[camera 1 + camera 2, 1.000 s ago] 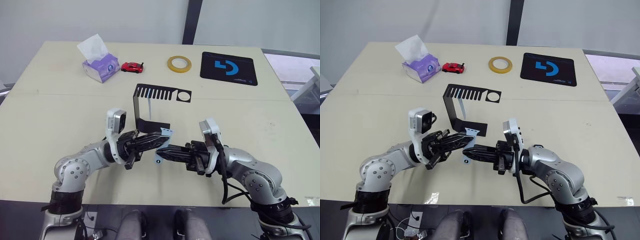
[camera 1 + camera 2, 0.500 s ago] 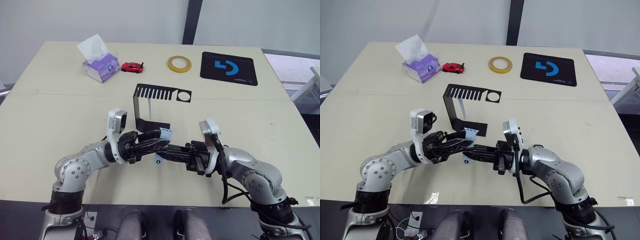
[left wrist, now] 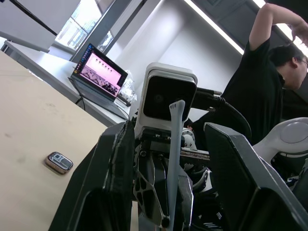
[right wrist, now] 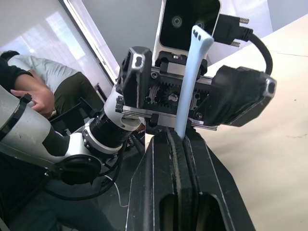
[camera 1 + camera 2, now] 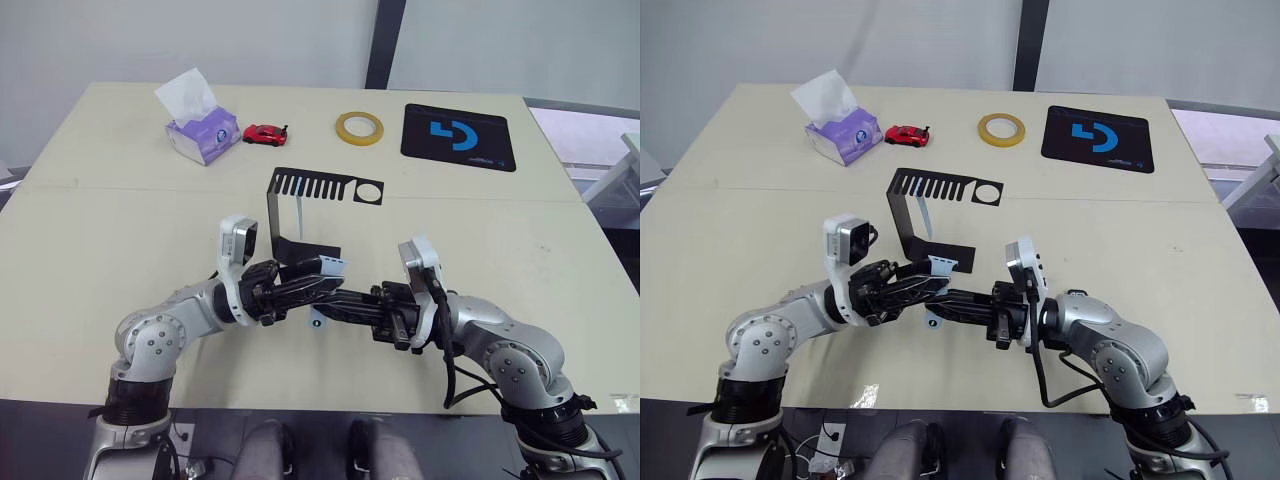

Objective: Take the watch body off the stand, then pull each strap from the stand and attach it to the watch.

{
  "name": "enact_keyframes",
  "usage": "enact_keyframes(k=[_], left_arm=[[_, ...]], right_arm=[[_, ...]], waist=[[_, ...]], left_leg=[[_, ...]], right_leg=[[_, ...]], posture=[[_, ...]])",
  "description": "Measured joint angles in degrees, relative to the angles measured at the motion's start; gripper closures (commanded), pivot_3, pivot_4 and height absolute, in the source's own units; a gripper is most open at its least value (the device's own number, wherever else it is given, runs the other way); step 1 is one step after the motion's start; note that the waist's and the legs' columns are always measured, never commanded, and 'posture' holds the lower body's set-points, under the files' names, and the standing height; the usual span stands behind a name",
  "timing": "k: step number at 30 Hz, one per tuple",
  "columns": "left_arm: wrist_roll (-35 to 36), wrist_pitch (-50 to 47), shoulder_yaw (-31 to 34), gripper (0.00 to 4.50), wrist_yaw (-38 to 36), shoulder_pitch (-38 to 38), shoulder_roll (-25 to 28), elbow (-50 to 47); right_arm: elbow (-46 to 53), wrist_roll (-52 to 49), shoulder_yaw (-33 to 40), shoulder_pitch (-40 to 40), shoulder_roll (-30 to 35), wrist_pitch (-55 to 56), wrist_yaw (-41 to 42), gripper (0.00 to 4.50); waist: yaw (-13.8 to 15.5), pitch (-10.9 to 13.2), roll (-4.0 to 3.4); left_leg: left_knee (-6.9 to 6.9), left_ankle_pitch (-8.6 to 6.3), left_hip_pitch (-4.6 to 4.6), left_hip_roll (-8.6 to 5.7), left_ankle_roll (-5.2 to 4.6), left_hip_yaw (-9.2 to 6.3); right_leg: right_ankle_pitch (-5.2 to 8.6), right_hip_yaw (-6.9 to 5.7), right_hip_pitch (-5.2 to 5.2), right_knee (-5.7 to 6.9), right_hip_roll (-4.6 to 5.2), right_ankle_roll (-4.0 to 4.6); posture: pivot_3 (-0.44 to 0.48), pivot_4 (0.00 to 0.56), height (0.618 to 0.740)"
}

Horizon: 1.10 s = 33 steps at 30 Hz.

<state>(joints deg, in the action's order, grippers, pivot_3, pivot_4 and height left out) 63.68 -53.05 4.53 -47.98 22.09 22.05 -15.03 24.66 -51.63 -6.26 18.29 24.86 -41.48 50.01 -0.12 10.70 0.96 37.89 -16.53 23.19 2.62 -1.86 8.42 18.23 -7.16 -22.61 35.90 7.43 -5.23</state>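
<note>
I expect the pale grey-blue strap (image 3: 174, 159) to join the watch body at the strap's top end (image 3: 177, 105) and stay on when I push it in, because that end flares wider.
My right gripper (image 5: 322, 303) is shut on a pale grey-blue strap (image 4: 190, 77), which stands up from its fingertips over the table's near middle. My left gripper (image 5: 335, 278) is open, and its two fingers (image 3: 115, 168) straddle that strap (image 3: 173, 144) and the right gripper's tip without pinching it. Just behind both grippers stands the black stand (image 5: 320, 186), with a second strap (image 5: 924, 215) hanging under its slotted top. The watch body (image 3: 59, 162) lies flat on the table, apart from both grippers.
Along the table's far side are a tissue box (image 5: 203, 135), a red toy car (image 5: 264, 133), a yellow tape roll (image 5: 358, 128) and a black mousepad (image 5: 458, 137). A person in black (image 3: 255, 86) and a laptop (image 3: 98, 77) are beyond the table.
My left gripper has slid a little toward the right gripper, so its fingers now reach further along the strap. The right arm and its strap have stayed put.
</note>
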Motion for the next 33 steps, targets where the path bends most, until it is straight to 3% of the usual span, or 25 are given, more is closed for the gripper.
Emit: enact_keyframes(k=[8,11,16,26,30,33], left_arm=[[0.0,0.0,-0.1,2.02,0.2,0.2,-0.6,0.2],[-0.2,0.0,-0.1,2.66,0.2,0.2,-0.6,0.2],[-1.0,0.0,-0.2,4.43,0.2,0.2,-0.5,0.2],[-1.2,0.0,-0.2,4.43,0.5,0.2,-0.7,0.2],[-1.5,1.2,-0.1,4.50,0.8,0.4,-0.6,-0.1],[-3.1,3.9,0.3,4.50,0.2,0.4,0.7,-1.1]], right_arm=[[0.0,0.2,0.0,0.0,0.0,0.0,0.0,4.50],[0.0,0.2,0.0,0.0,0.0,0.1,0.0,4.50],[0.0,0.5,0.0,0.0,-0.1,0.1,0.0,4.50],[0.1,1.7,0.0,-0.5,-0.1,1.1,-0.5,4.50],[0.8,4.0,0.0,-0.9,1.5,1.3,-2.2,3.09],[1.4,5.6,1.3,-2.9,3.9,1.7,-2.9,1.69]], waist=[[0.0,0.0,0.00],[0.0,0.0,0.00],[0.0,0.0,0.00],[0.0,0.0,0.00],[0.0,0.0,0.00],[0.1,0.0,0.00]], left_leg=[[0.00,0.00,0.00,0.01,0.00,0.00],[0.00,0.00,0.00,0.00,0.00,0.00],[0.00,0.00,0.00,0.00,0.00,0.00],[0.00,0.00,0.00,0.00,0.00,0.00],[0.00,0.00,0.00,0.00,0.00,0.00],[0.00,0.00,0.01,-0.02,0.00,0.00]], right_leg=[[0.00,0.00,0.00,0.00,0.00,0.00],[0.00,0.00,0.00,0.00,0.00,0.00],[0.00,0.00,0.00,0.00,0.00,0.00],[0.00,0.00,0.00,0.00,0.00,0.00],[0.00,0.00,0.00,-0.01,0.01,0.00],[0.00,0.00,0.00,-0.02,0.02,0.00]], posture=[[0.000,0.150,0.740],[0.000,0.150,0.740],[0.000,0.150,0.740],[0.000,0.150,0.740],[0.000,0.150,0.740],[0.000,0.150,0.740]])
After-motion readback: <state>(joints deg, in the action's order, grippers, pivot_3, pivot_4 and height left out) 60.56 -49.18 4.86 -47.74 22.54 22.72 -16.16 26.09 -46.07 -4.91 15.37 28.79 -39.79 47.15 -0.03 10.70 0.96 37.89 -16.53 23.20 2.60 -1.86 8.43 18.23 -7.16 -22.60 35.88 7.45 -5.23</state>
